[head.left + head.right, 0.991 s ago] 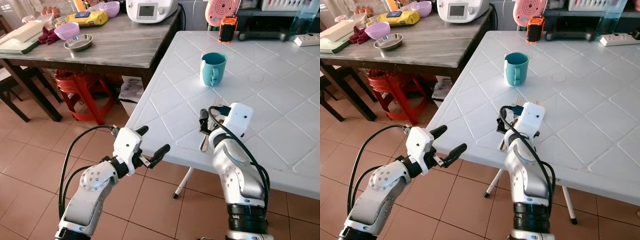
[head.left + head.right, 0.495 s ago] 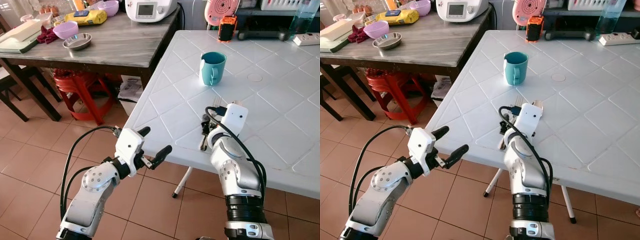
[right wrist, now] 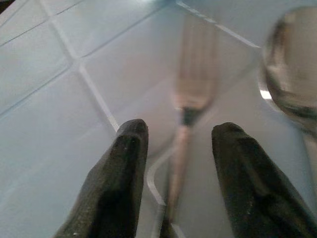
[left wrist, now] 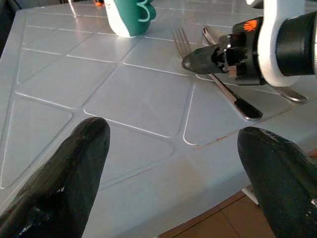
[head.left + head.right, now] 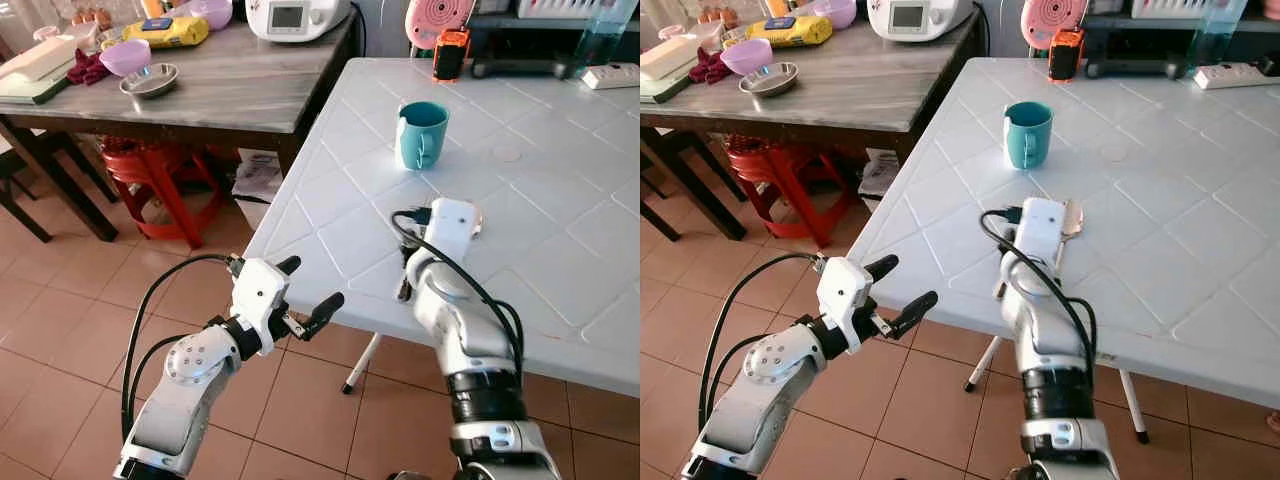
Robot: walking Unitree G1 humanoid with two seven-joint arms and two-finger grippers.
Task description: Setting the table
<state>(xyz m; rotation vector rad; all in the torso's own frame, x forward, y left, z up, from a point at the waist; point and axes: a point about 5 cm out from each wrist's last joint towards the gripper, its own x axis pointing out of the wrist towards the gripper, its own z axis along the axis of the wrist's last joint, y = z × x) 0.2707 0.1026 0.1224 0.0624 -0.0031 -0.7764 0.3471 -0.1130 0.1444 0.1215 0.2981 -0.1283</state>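
The silver fork's handle [image 3: 179,161] lies lengthwise between the fingers of my right gripper, so the fork [image 3: 195,87] will point straight out with its tines first when I carry it.
A fork [image 4: 182,39] and a spoon [image 5: 1071,217] lie side by side on the white table [image 5: 560,250], near its front edge. My right gripper [image 3: 181,131] hovers low over them, open, with its two fingers [image 3: 124,163] astride the fork's handle and the spoon's bowl [image 3: 292,74] just beside it. A teal mug [image 5: 421,133] stands upright farther back on the table. In the air off the table's near left edge, my left gripper [image 5: 308,285] is open and holds nothing.
A dark wooden table [image 5: 230,85] stands to the left with a purple bowl [image 5: 126,56], a steel bowl [image 5: 148,79] and a white appliance [image 5: 297,17]; a red stool [image 5: 160,170] sits under it. A power strip [image 5: 612,76] lies at the white table's far side.
My right wrist has swung a little left and forward over the cutlery, so the spoon's bowl now shows beside it. The left arm has stayed put. The camera shifted slightly.
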